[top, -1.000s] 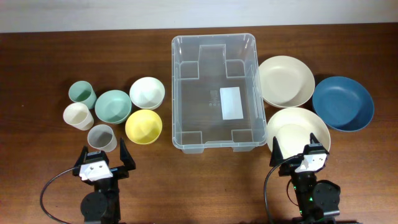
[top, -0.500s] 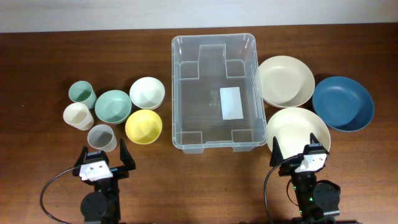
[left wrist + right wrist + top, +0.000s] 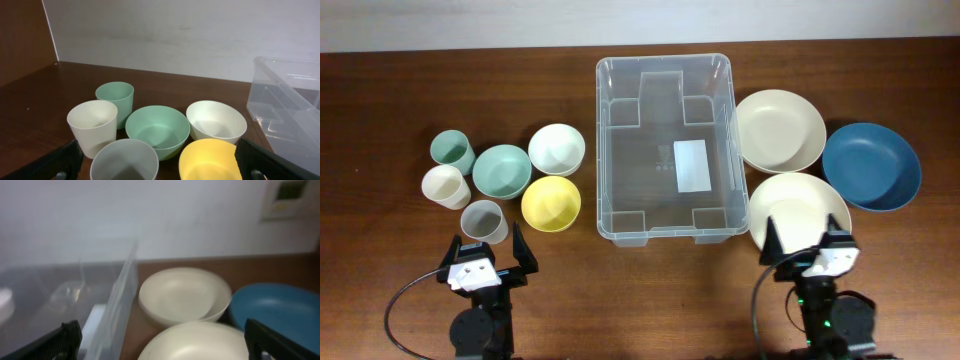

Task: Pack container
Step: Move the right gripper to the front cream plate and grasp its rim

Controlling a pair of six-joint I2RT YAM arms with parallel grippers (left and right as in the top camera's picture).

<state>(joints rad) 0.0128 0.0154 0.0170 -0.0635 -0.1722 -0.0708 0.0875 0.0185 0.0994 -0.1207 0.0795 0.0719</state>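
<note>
My right gripper points level over the near cream plate [image 3: 794,208], so I should swing it clear, tip it down and grip the plate's rim [image 3: 849,225] away from the container.
The clear container [image 3: 603,150] stands empty at the table's middle, a white label on its bottom. It also shows in the left wrist view [image 3: 285,115] and, blurred, in the right wrist view [image 3: 117,300]. My left gripper [image 3: 488,252] is open and empty at the front left, just in front of a grey cup [image 3: 483,221]; in its own view the left gripper [image 3: 160,167] holds nothing. My right gripper [image 3: 808,250] is open and empty at the front right, over the near edge of a cream plate [image 3: 798,205]; in its own view the right gripper [image 3: 167,347] is empty too.
Left of the container stand a green cup [image 3: 452,151], a cream cup [image 3: 445,186], a teal bowl [image 3: 501,171], a white bowl [image 3: 557,149] and a yellow bowl [image 3: 551,203]. To its right lie a second cream plate [image 3: 779,130] and a blue plate [image 3: 871,166].
My right gripper has shifted slightly to the right and upward and turned a little. The left arm and all dishes are unmoved.
</note>
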